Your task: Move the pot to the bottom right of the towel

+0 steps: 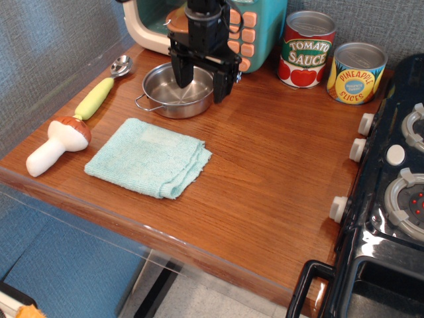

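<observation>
The wire loop handle [147, 106] sticks out from the pot's side [179, 93], so it will go along with the pot, still sticking out, when the robot lifts by the pot's rim.
The pot [173, 93] is a shallow shiny silver pan with wire loop handles, standing on the wooden counter behind the towel. The towel [148, 157] is a folded mint terry cloth lying flat near the front left. My black gripper [201, 86] hangs open over the pot's right rim: one finger is inside the bowl, the other is outside the rim. It holds nothing.
A toy microwave [255, 26] stands right behind the pot. A tomato sauce can [305, 50] and a pineapple can [356, 73] stand at the back right. A green-handled spoon [101, 91] and a toy mushroom [58, 142] lie at left. A toy stove [391, 199] borders the right.
</observation>
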Motion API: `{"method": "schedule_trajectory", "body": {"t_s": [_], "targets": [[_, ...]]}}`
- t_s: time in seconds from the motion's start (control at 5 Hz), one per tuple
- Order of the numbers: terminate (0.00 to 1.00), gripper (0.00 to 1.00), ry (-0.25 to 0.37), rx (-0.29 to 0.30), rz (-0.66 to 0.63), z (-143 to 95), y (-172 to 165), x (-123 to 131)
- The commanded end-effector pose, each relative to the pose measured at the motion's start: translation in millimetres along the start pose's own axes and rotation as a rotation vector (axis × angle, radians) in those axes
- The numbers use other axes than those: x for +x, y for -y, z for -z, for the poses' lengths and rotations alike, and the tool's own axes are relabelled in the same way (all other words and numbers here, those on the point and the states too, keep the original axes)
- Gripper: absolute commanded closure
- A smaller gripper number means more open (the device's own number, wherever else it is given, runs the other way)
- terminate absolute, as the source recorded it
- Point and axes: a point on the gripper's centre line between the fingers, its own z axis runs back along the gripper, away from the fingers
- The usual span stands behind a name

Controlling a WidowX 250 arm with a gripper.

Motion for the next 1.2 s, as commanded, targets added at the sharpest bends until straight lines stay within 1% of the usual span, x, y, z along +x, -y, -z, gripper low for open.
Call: {"method": "schedule_trajectory", "body": {"t_s": [0.0,0.2,0.6,0.8,1.0], "targets": [[0.00,0.00,-0.014,0.005,-0.026,4,-6,4],[0.00,1.00,-0.022,0.001,-0.025,8,-7,2],[0.00,1.00,-0.019,-0.005,-0.033,5,-11,1],[0.00,1.00,0.012,-0.008,-0.024,-12,-9,2],[0.00,1.00,0.101,-0.006,0.033,-46,9,-1]]}}
